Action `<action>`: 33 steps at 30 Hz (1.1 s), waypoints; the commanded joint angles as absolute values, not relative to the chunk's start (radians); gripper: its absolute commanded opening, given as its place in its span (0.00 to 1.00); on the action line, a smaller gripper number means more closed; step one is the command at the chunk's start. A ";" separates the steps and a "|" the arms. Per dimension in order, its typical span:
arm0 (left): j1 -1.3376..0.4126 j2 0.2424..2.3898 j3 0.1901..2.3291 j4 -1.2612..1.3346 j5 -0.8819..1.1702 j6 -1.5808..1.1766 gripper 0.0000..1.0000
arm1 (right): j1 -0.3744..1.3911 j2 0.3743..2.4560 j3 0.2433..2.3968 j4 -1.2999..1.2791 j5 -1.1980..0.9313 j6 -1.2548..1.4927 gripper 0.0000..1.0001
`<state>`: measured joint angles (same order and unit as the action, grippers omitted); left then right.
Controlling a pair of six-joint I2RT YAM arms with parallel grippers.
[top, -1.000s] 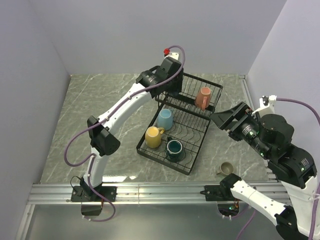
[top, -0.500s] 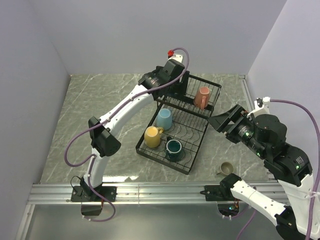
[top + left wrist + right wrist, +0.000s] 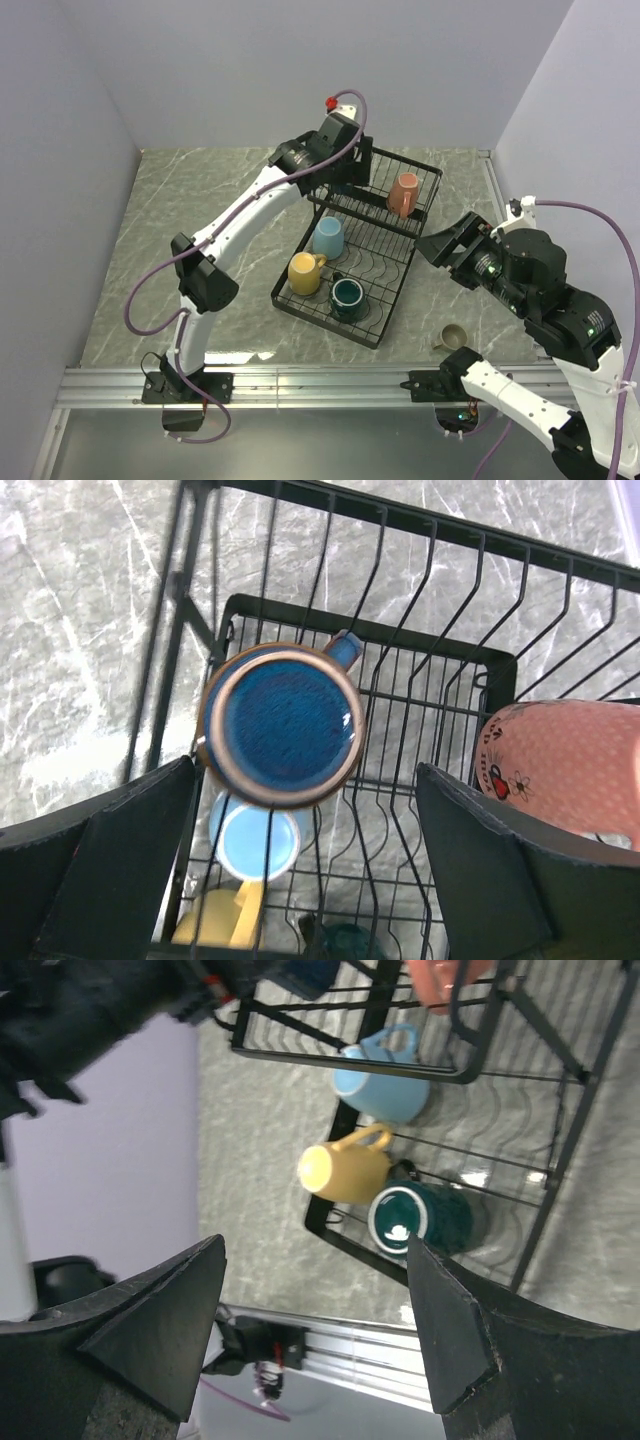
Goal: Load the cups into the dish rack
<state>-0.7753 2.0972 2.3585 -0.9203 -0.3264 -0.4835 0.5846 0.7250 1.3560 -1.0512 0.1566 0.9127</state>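
Note:
The beige cup (image 3: 453,338) is by the rail, a long way from my left gripper, so next my right gripper grabs its rim (image 3: 449,326) and passes the cup over.
The black wire dish rack (image 3: 325,322) stands mid-table. My left gripper (image 3: 350,178) hangs open over its raised basket. In the left wrist view the navy cup (image 3: 280,725) stands upside down in that basket between my spread fingers, left gripper (image 3: 305,777), with no finger touching it. A pink cup (image 3: 405,193) (image 3: 575,770) lies in the same basket. Light blue (image 3: 328,237), yellow (image 3: 305,273) and teal (image 3: 347,295) cups sit in the lower tray. A beige cup (image 3: 452,337) stands on the table at the right. My right gripper (image 3: 440,243) (image 3: 315,1250) hovers open and empty beside the rack.
Grey walls close in the marble table on three sides. A metal rail (image 3: 300,385) with both arm bases runs along the near edge. The beige cup sits close to the right arm's base. The left arm (image 3: 90,1010) reaches over the rack's back corner.
My left gripper has opened wide and let go of the navy cup, which now stands in the basket. The right gripper has sunk a little.

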 commanded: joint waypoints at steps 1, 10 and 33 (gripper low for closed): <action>-0.696 1.958 2.372 -0.997 -0.422 -0.469 0.99 | 0.580 0.775 1.411 -1.110 0.216 0.877 0.80; -0.649 1.745 2.260 -1.034 -0.457 -0.486 0.99 | 0.578 0.974 1.453 -1.447 0.414 0.986 0.81; -0.614 1.281 1.770 -0.976 -0.374 -0.460 0.99 | 0.503 1.019 0.925 -1.301 0.341 1.201 0.64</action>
<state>-0.6178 1.3285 1.7866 -1.0088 -0.4030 -0.4816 0.5468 1.0561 0.9737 -1.3228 0.3473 1.1347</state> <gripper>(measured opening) 0.993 0.651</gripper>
